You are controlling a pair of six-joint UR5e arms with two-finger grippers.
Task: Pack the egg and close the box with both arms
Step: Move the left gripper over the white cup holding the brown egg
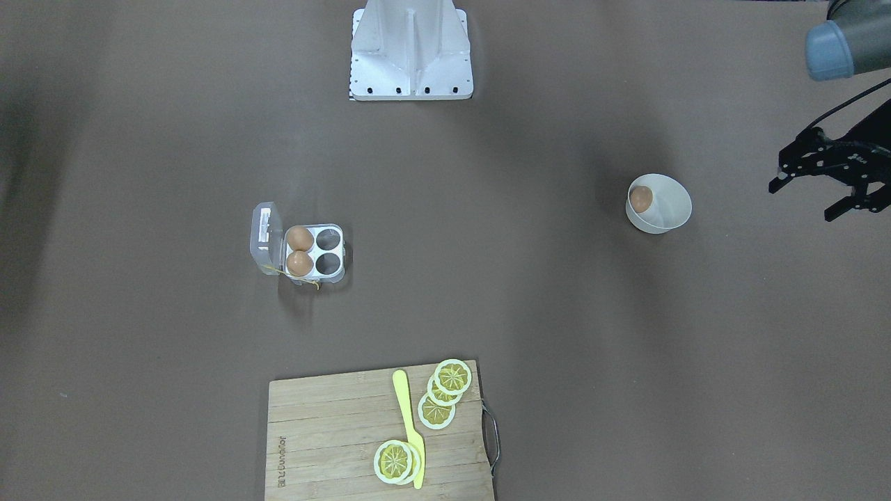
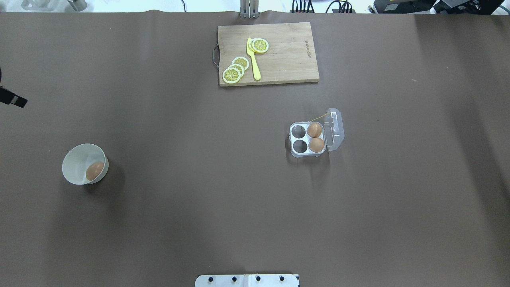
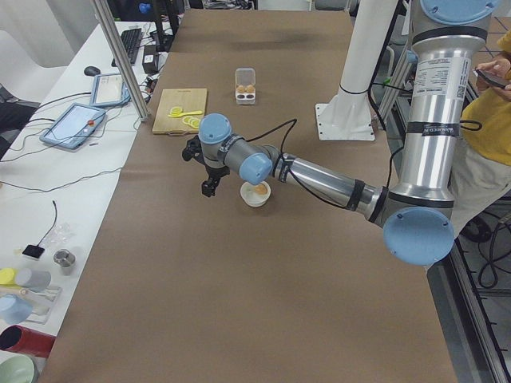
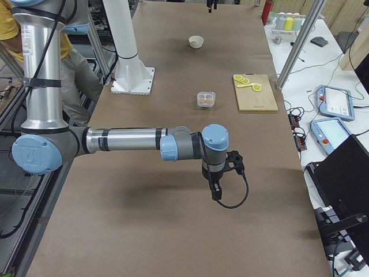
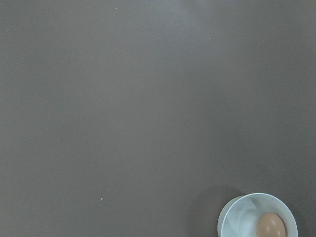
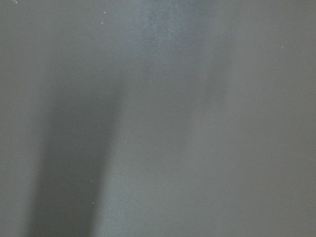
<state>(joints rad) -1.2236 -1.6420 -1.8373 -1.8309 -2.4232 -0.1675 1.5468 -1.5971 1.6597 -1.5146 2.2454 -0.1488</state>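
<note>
The egg [image 1: 641,199] should settle and stay still when I lower it into place, because the other brown eggs [image 1: 300,239] sit sunk in round cells.
The egg [image 1: 641,198] lies in a round white bowl [image 1: 672,209]; it also shows in the overhead view [image 2: 94,170] and the left wrist view [image 5: 270,227]. The clear box [image 1: 342,252] stands open, lid [image 1: 264,235] folded back. Two other brown eggs [image 1: 300,239] fill the two cells beside the lid, and the other two cells are empty. My left gripper [image 1: 807,200] is open and empty, hovering beside the bowl and apart from it. My right gripper [image 4: 215,187] shows only in the exterior right view, far from the box; it is open.
A wooden cutting board [image 1: 327,431] with lemon slices [image 1: 437,410] and a yellow knife [image 1: 409,424] lies at the table's operator side. The white stand's base [image 1: 411,69] sits at the robot's side. Brown table covering lies between bowl and box.
</note>
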